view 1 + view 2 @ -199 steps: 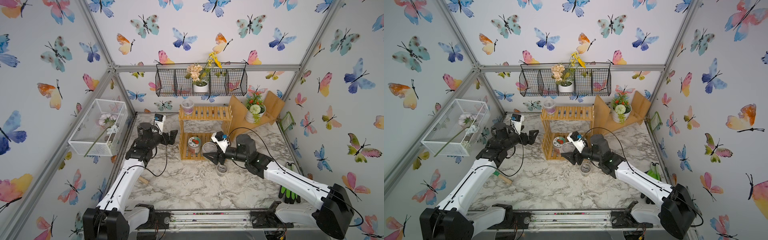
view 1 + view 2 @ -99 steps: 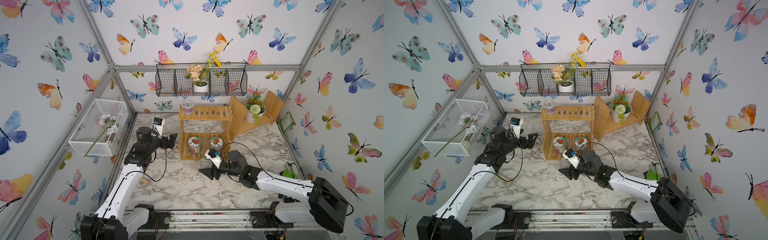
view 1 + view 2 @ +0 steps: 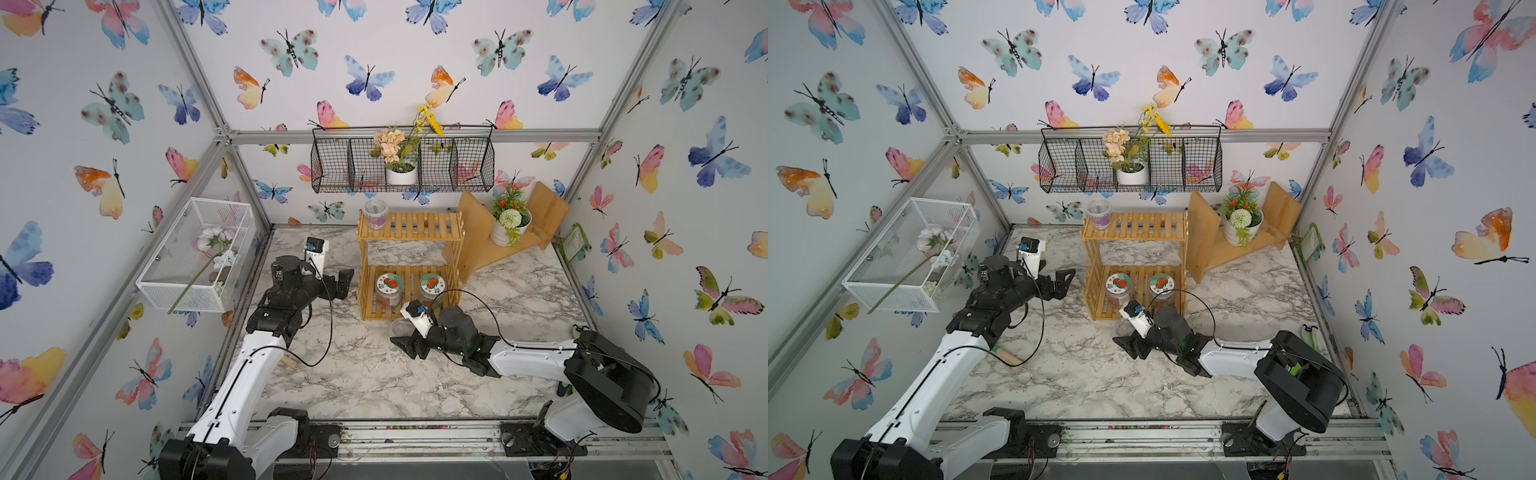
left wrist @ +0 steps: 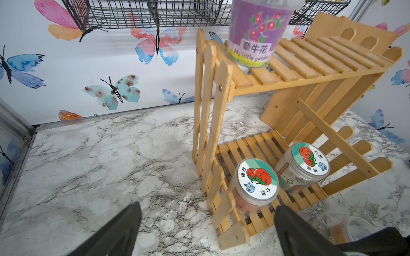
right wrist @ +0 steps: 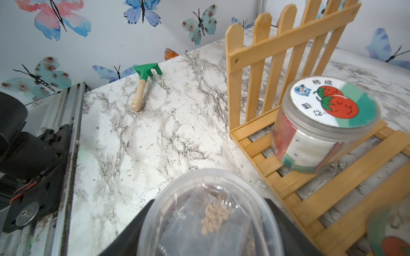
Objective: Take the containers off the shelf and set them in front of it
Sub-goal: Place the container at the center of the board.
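The clear lidded cup hangs upright and away from the shelf, so the robot's right gripper should go on lowering it until the cup's base touches the open marble before it lets go.
The honey-yellow slatted shelf stands at the back middle. On its top tier sits a purple-banded cup. Two jars with red-fruit lids stand on the lower tier, also in the left wrist view. My right gripper is shut on a clear lidded cup, low over the marble just in front of the shelf's left corner. My left gripper hangs open and empty beside the shelf's left side.
A green toy rake lies on the marble by the left arm. A black wire basket hangs on the back wall. A white mesh cage is on the left wall. An angled board stand with a flower pot is right of the shelf.
My right arm has come down close to the shelf, moving forward, leftward and lower with the clear cup in its grip. The left gripper has barely shifted.
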Motion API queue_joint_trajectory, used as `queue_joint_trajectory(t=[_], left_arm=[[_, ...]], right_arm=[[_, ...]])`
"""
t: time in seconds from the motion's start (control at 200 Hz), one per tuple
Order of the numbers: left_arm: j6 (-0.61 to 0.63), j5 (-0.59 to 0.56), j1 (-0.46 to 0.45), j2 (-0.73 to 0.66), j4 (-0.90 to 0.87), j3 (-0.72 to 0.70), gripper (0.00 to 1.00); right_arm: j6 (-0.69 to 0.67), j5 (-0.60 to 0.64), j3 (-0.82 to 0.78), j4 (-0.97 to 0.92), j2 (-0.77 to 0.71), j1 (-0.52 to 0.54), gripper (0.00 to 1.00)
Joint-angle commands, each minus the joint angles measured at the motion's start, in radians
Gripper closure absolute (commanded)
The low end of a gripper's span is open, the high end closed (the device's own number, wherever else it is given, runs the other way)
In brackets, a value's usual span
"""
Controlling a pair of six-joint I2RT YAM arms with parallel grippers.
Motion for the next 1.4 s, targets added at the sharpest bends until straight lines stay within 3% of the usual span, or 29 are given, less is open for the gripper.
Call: queue_joint_trajectory(t=[0.0, 0.421, 0.761, 1.156, 1.397], left_arm=[[0.004, 0.016, 0.003, -0.020, -0.004, -0.014, 0.00], [0.007, 0.009, 0.004, -0.028, -0.017, -0.034, 0.00], [0.011, 0.002, 0.004, -0.022, -0.019, -0.030, 0.00], [0.007, 0.002, 0.003, -0.008, -0.008, -0.024, 0.00], [0.008, 0.000, 0.003, -0.010, -0.009, -0.025, 0.00]], right_arm=[[0.017, 0.039, 0.004, 0.081, 0.045, 0.007, 0.40], [0.027, 0.060, 0.061, 0.149, 0.205, 0.007, 0.41], [0.023, 0.133, 0.057, 0.163, 0.249, 0.006, 0.40], [0.021, 0.181, 0.065, 0.123, 0.264, 0.006, 0.29], [0.025, 0.201, 0.058, 0.114, 0.244, 0.006, 0.16]])
